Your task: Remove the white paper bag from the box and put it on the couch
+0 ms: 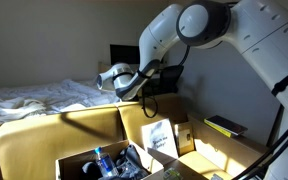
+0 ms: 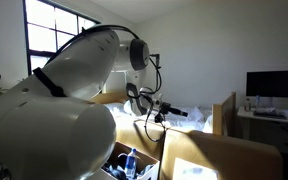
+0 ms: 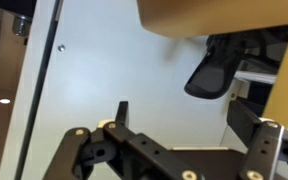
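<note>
A white panel (image 3: 109,75) with a dark edge is in front of my gripper, which points away from the white paper bag. So next I pull back and tilt down toward the bag (image 1: 160,137).
The brown cardboard box (image 1: 76,160) sits on the mustard-tan couch (image 1: 44,132) with blue and dark small items inside; it also shows in an exterior view (image 2: 119,158). The white paper bag (image 1: 159,137), with a small dark mark, stands upright at the box's right edge against the couch's back cushion; I cannot tell whether its bottom is inside the box. My gripper (image 1: 111,78) hangs just above the top edge of the couch back, up and left of the white paper bag, and shows in an exterior view (image 2: 172,112). In the wrist view the gripper (image 3: 184,120) is open and empty, facing a white panel.
A bed with rumpled white sheets (image 1: 34,95) lies behind the couch. A desk with a dark monitor (image 2: 274,85) stands beyond. A black office chair (image 3: 212,68) shows in the wrist view. A flat dark item (image 1: 224,125) lies on a surface right of the couch.
</note>
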{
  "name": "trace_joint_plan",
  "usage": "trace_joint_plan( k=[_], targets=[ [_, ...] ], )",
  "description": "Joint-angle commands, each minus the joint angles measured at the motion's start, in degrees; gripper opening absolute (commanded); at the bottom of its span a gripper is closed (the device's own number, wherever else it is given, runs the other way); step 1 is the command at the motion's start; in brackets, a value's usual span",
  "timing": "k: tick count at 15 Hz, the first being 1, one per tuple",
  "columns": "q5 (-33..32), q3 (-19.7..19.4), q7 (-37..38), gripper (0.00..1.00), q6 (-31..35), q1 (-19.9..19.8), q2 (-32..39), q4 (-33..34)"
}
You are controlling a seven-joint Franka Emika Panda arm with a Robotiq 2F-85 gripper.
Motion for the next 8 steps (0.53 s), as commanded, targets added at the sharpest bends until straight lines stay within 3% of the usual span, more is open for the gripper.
trace_joint_plan(
  k=[1,4,5,8],
  targets=[
    [-4.19,3.61,4.66,1.0,7.31,1.42,2.82,-5.55],
    [-10.06,4.69,7.56,1.0,14.32,2.04,1.88,-15.13],
    [-6.57,5.26,5.24,1.0,9.81,2.24,5.3,-7.68],
    [-7.15,5.52,6.29,1.0,9.8,2.61,6.2,-8.17]
  ],
)
